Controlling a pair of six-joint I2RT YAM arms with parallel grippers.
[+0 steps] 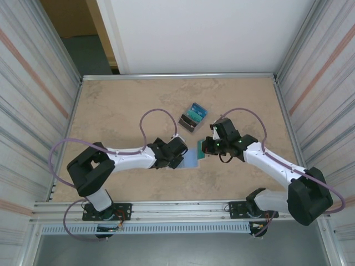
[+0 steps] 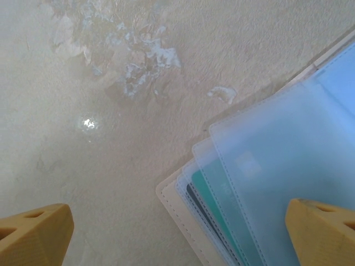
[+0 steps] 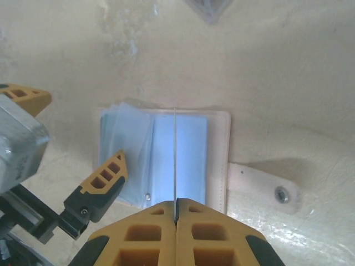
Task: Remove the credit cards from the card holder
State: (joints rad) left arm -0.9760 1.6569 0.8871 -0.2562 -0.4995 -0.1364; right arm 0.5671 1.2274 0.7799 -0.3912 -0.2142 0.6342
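My right gripper should keep going to the small pile's matching teal cards [image 1: 194, 116] and let go there, as the held teal card [image 1: 201, 149] is clear of the card holder's sleeves.
The card holder [image 3: 219, 160] lies open on the table, tan rim around pale blue sleeves, its tab [image 3: 260, 188] out to the right. My right gripper [image 3: 176, 204] is shut on a thin credit card [image 3: 175, 144], seen edge-on and standing upright over the open holder. My left gripper [image 2: 177, 235] is open, one finger [image 2: 33, 235] over bare table and the other [image 2: 321, 233] over the clear sleeves. A teal card [image 2: 213, 202] and a dark card [image 2: 201, 213] sit inside those sleeves. From above, both grippers [image 1: 178, 157] [image 1: 204, 148] meet at the holder [image 1: 191, 159].
A clear tray of blue, teal and dark cards [image 1: 193, 117] lies just behind the holder, its corner at the top of the right wrist view [image 3: 208, 6]. The table [image 1: 122, 105] is walled by metal rails on all sides. The left gripper's finger [image 3: 102, 183] hovers above the holder's left part.
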